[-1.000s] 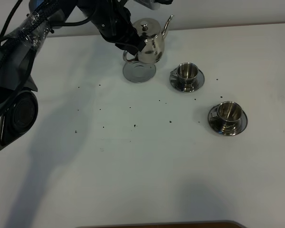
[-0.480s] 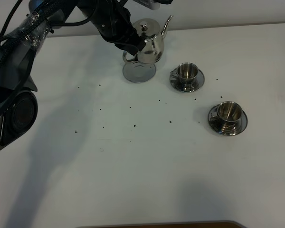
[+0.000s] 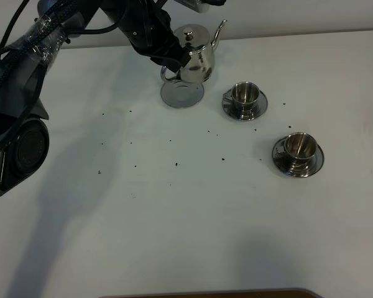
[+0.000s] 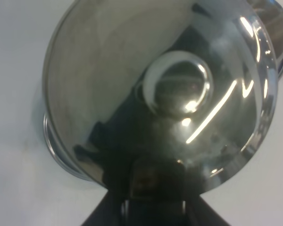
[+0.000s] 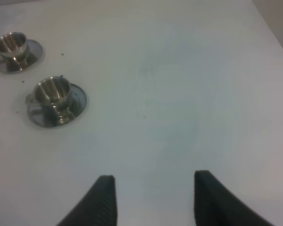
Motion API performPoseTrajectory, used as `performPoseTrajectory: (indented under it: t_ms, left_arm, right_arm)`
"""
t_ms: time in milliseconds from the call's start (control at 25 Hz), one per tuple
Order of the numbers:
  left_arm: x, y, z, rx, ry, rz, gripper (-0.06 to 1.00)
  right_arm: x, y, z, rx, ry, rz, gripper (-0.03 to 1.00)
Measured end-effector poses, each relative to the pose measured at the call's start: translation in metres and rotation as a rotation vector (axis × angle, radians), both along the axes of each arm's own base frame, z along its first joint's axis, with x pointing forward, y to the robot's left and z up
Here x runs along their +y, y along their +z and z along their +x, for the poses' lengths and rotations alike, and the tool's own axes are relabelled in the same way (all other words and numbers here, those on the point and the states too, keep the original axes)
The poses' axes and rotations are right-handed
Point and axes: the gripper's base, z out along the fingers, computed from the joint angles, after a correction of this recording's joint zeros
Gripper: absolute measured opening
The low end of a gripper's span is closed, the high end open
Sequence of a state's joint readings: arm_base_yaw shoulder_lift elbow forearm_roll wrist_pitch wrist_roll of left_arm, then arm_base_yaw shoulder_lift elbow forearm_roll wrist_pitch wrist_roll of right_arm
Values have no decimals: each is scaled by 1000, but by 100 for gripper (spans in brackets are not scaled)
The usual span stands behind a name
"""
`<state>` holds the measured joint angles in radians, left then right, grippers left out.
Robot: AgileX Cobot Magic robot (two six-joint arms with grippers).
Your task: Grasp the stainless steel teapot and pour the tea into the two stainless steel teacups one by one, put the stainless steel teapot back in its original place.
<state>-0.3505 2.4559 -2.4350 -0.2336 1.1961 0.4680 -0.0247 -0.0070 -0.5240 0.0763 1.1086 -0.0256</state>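
Note:
The robot's left gripper should move the teapot back toward the robot and to the right, with its spout to the teacup [image 3: 300, 146] nearer the robot, because the teapot's spout [image 3: 219, 31] is pointing past both teacups toward the table's back edge.
The stainless steel teapot [image 3: 198, 57] is upright at the table's back, raised a little over a round steel saucer [image 3: 182, 94], spout to the right. My left gripper [image 3: 174, 63] is shut on its loop handle. In the left wrist view the teapot's lid [image 4: 132, 70] and knob [image 4: 179, 89] fill the frame, with my left gripper [image 4: 155, 207] dark at the edge. The two stainless steel teacups stand on saucers: one [image 3: 244, 98] just right of the teapot, the other [image 3: 298, 151] nearer and further right. Both show in the right wrist view [image 5: 12, 44] [image 5: 54, 94]. My right gripper [image 5: 155, 200] is open and empty over bare table.
Small dark specks [image 3: 176, 164] are scattered over the white table [image 3: 186, 223]. The left arm's cabled body [image 3: 25, 93] hangs over the table's left side. The table's back edge runs just behind the teapot.

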Motion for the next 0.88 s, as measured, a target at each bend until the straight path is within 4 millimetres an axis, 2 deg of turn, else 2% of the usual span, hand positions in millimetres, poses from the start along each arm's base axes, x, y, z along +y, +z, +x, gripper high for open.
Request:
performPoseTrajectory:
  t_ms: [560,880]
  left_arm:
    - [0,-1,-1,11,10,-6,26]
    - [4,-33,-15,59,42,15,26]
  right_arm:
    - [0,0,0,0,0,0,38]
    - [0,0,0,0,0,0,38]
